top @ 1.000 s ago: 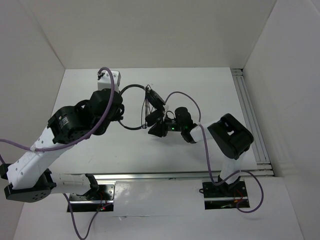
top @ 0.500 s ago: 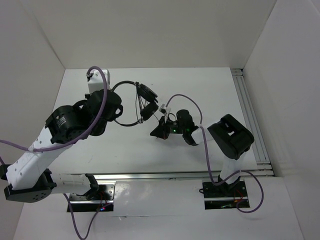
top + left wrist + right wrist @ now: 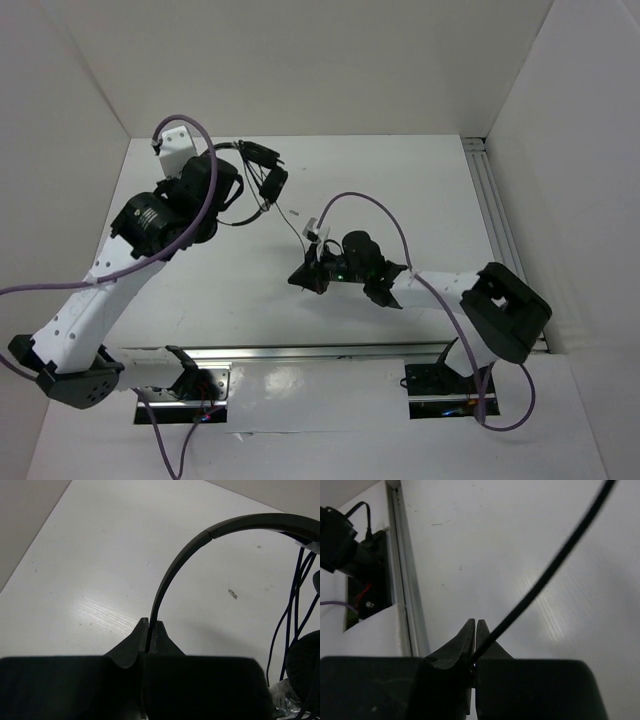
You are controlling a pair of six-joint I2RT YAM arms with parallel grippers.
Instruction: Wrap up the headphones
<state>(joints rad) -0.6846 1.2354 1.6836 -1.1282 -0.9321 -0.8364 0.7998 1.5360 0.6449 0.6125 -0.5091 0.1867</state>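
Next, my right gripper turns back and brings the cord's end to the headband (image 3: 220, 529) before letting go of it, because the cord (image 3: 290, 223) runs straight from the headphones to my right gripper.
The black headphones (image 3: 262, 170) hang at the back left of the white table (image 3: 420, 200), held up by my left gripper (image 3: 230, 188), which is largely hidden under its own wrist. In the left wrist view that gripper (image 3: 150, 626) is shut on the thin headband (image 3: 200, 542); an ear cup (image 3: 306, 670) and loops of cord (image 3: 295, 605) hang at the right. The thin cord (image 3: 292, 222) runs down to my right gripper (image 3: 306, 276) at mid table. In the right wrist view that gripper (image 3: 475, 626) is shut on the cord (image 3: 545, 580).
A metal rail (image 3: 495, 220) runs along the table's right edge, and another rail (image 3: 407, 605) shows in the right wrist view. White walls enclose the back and sides. Thick purple robot cables (image 3: 375, 205) loop over both arms.
My left gripper has carried the headphones to the back left. My right gripper has moved left and nearer, still pinching the cord, and its arm has stretched out.
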